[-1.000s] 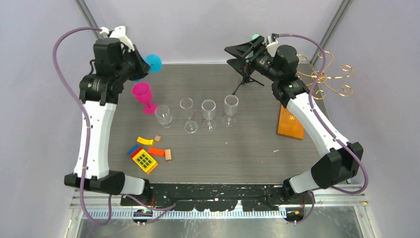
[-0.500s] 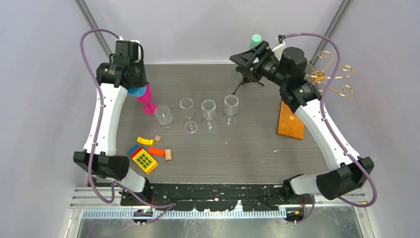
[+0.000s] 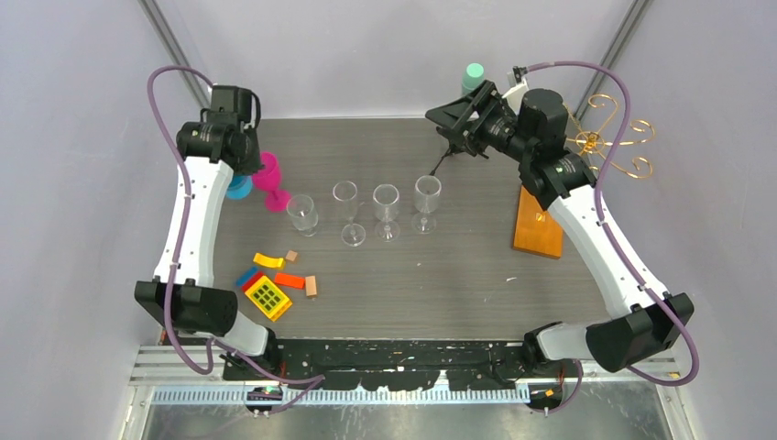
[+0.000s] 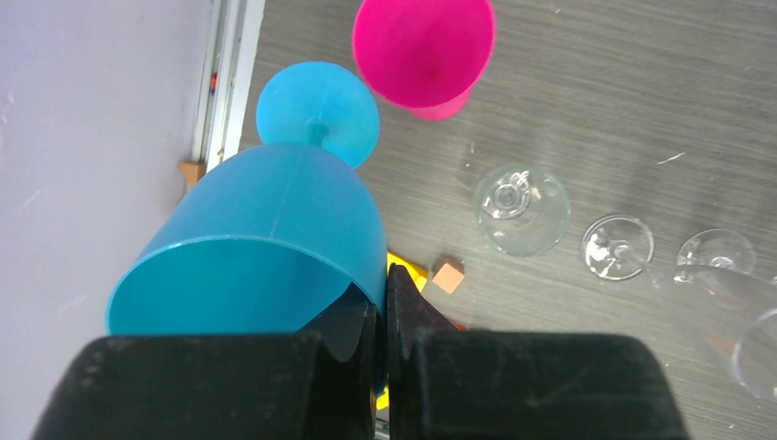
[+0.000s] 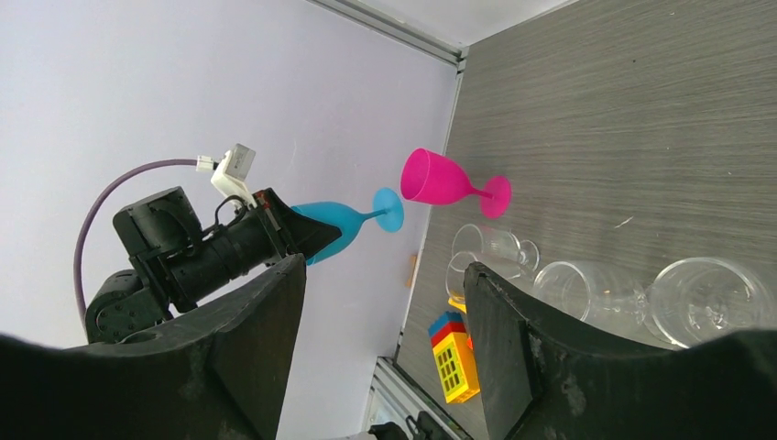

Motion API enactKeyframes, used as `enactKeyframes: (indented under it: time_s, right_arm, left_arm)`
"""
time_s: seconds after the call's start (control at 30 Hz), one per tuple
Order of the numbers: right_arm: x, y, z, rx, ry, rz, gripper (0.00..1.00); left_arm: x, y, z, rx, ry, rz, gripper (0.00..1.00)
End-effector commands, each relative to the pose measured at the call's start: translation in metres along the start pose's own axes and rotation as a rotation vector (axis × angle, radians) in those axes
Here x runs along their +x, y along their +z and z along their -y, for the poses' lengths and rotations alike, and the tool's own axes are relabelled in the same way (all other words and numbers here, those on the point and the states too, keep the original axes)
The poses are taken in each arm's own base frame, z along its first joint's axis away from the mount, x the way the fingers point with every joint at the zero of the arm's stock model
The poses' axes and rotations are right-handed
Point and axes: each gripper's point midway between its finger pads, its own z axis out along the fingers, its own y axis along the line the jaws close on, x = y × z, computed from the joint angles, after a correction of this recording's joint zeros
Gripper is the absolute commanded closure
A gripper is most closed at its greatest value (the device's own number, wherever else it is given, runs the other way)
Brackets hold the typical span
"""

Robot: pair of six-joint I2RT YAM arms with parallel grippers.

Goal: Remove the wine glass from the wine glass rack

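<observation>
My left gripper should now go down until the blue wine glass's foot (image 3: 239, 188), which faces down, stands on the spot behind the yellow block, because that spot is open.
My left gripper (image 4: 383, 307) is shut on the rim of a blue wine glass (image 4: 275, 211), one finger inside the bowl and one outside. The glass hangs tilted, with its foot (image 4: 316, 110) pointing away, just left of an upright pink wine glass (image 4: 423, 46). From above, only the blue glass's foot (image 3: 240, 188) shows below my left wrist, at the table's left edge. The gold wire wine glass rack (image 3: 609, 142) stands on its wooden base (image 3: 538, 225) at the right, with no glass on its arms. My right gripper (image 3: 455, 117) is open and holds nothing, high at the back.
Several clear wine glasses (image 3: 386, 203) stand in a row mid-table. A black tripod (image 3: 454, 147) with a mint-green cylinder (image 3: 474, 73) stands at the back beside my right gripper. Toy blocks (image 3: 268, 295) lie at the front left.
My left arm has swung the blue glass from high at the back down and to the left, beside the pink glass. My right arm shifted slightly right, then held still.
</observation>
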Motion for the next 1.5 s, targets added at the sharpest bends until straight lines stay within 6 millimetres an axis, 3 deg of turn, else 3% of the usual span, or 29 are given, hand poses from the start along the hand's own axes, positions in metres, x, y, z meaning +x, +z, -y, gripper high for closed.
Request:
enactKeyframes:
  time_s: [0.0, 0.17, 0.37, 0.53, 0.83, 1.0, 1.3, 1.47]
  right_arm:
    - [-0.009, -0.014, -0.022, -0.054, -0.056, 0.039, 0.31]
    - [-0.006, -0.014, -0.018, -0.044, -0.052, 0.026, 0.31]
    - [-0.005, -0.017, -0.016, -0.036, -0.045, 0.034, 0.31]
    - [-0.004, -0.022, -0.015, -0.031, -0.043, 0.043, 0.31]
    - [-0.003, -0.024, -0.012, -0.014, -0.047, 0.041, 0.31]
    - [-0.002, -0.024, -0.011, -0.012, -0.051, 0.039, 0.31]
    - [-0.003, -0.027, -0.012, -0.011, -0.057, 0.041, 0.31]
    - [-0.005, -0.03, -0.014, -0.003, -0.079, 0.046, 0.31]
  left_arm:
    - [0.014, -0.009, -0.021, -0.063, -0.046, -0.006, 1.0]
    - [0.041, 0.007, -0.016, -0.018, -0.071, -0.081, 1.0]
    - [0.071, 0.035, 0.016, 0.115, -0.03, -0.252, 1.0]
    - [0.082, 0.056, 0.03, 0.146, -0.03, -0.328, 1.0]
    - [0.099, 0.082, 0.035, 0.13, -0.026, -0.391, 0.96]
    - [0.099, 0.086, 0.034, 0.119, -0.022, -0.391, 0.82]
    - [0.087, 0.08, 0.03, 0.104, -0.029, -0.357, 0.73]
    - [0.06, 0.05, 0.022, 0.106, -0.05, -0.254, 0.47]
